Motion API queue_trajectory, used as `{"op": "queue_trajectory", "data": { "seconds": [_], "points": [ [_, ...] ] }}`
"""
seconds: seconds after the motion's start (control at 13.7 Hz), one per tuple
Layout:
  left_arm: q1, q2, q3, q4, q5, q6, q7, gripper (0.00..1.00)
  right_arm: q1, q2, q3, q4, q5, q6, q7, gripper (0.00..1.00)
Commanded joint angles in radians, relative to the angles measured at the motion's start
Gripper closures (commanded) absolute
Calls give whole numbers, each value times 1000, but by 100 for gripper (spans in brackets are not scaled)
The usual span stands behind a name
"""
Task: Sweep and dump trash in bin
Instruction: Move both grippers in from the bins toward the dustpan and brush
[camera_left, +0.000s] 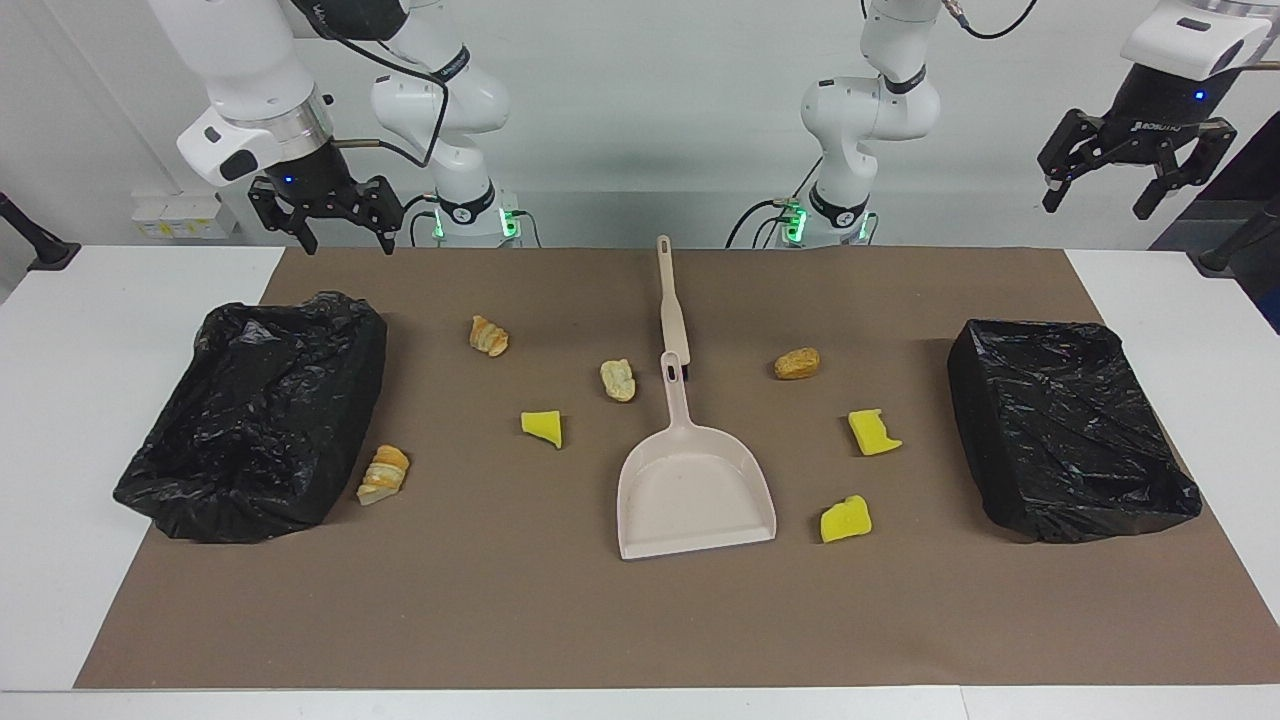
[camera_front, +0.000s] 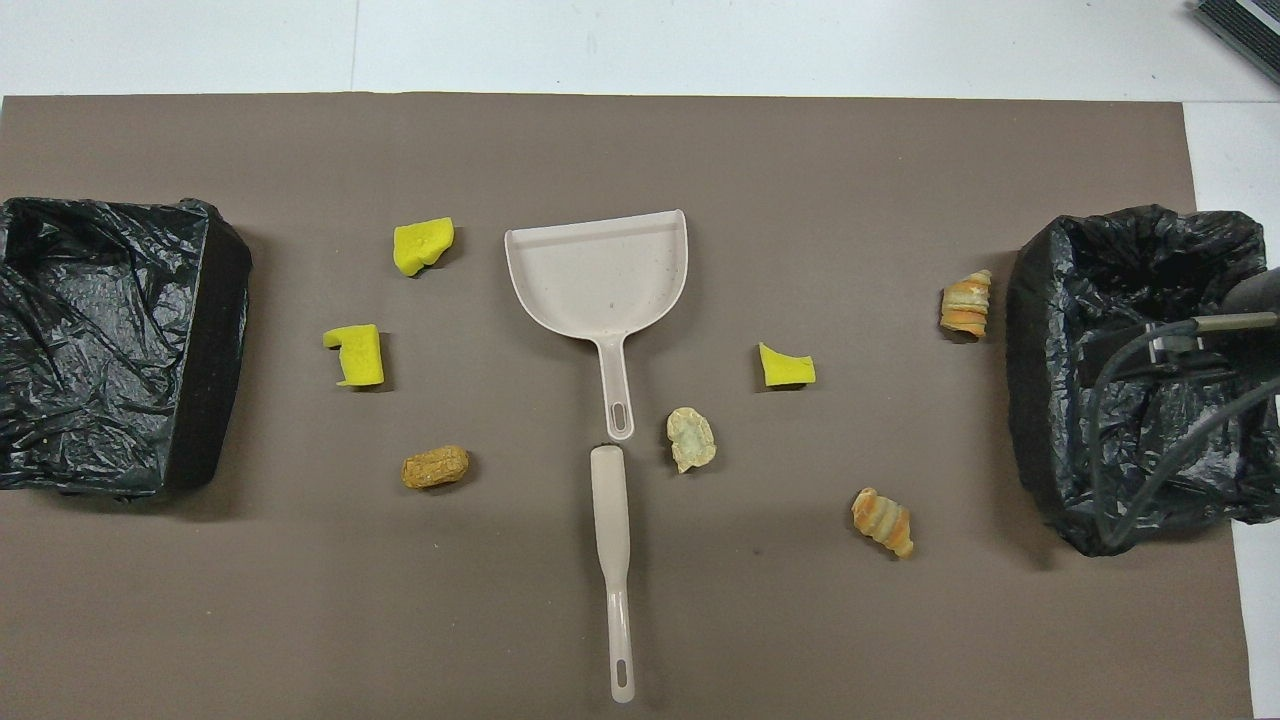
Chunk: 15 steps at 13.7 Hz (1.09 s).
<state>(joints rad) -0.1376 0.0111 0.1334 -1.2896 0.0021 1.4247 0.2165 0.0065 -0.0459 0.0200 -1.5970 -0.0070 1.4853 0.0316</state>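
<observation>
The swept yellow sponge chunks (camera_front: 423, 245) should slide off cleanly when the robot tips the beige dustpan over the bin, because the dustpan has a straight, open front edge (camera_front: 596, 223).
Several bits of trash lie loose on the brown mat: yellow sponge chunks (camera_left: 543, 426) (camera_left: 873, 432) (camera_left: 845, 519) and golden bread pieces (camera_left: 488, 336) (camera_left: 618, 380) (camera_left: 797, 363) (camera_left: 384, 473). In the middle lies the beige dustpan (camera_left: 695, 490) (camera_front: 600, 270), its handle pointing at the brush (camera_left: 672, 310) (camera_front: 612, 540). A black-lined bin (camera_left: 350, 400) (camera_front: 1040, 330) sits at the right arm's end, another bin (camera_left: 1000, 440) (camera_front: 215, 350) at the left arm's end. My right gripper (camera_left: 345, 243) hangs open and empty high over its bin. My left gripper (camera_left: 1097, 205) is open, empty, raised off the mat's end.
The mat (camera_left: 500, 600) covers most of the white table (camera_left: 80, 330). One croissant piece lies right beside the bin at the right arm's end. The right arm's wrist cable (camera_front: 1180, 345) shows over that bin in the overhead view.
</observation>
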Motion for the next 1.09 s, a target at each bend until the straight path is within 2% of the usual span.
{"op": "queue_trajectory", "data": {
  "seconds": [0.0, 0.29, 0.51, 0.66, 1.02],
  "points": [
    [1, -29, -6, -33, -4, -6, -12, 0, -13, -34, 6, -35, 27, -8, 2, 0],
    [-8, -31, -15, -33, -4, -10, -11, 0, -10, -35, 6, -41, 27, -3, 2, 0],
    [-37, -68, -40, -104, -13, 3, -23, 0, 1, -31, 9, -52, 27, 7, 4, 0],
    [-117, -124, -52, -222, -13, 20, -119, 0, 38, -17, 9, -54, 29, 16, 1, 0],
    [-373, -275, -60, -583, -13, 201, -426, 0, 113, 70, 28, -40, 32, 71, 28, 0]
  ]
}}
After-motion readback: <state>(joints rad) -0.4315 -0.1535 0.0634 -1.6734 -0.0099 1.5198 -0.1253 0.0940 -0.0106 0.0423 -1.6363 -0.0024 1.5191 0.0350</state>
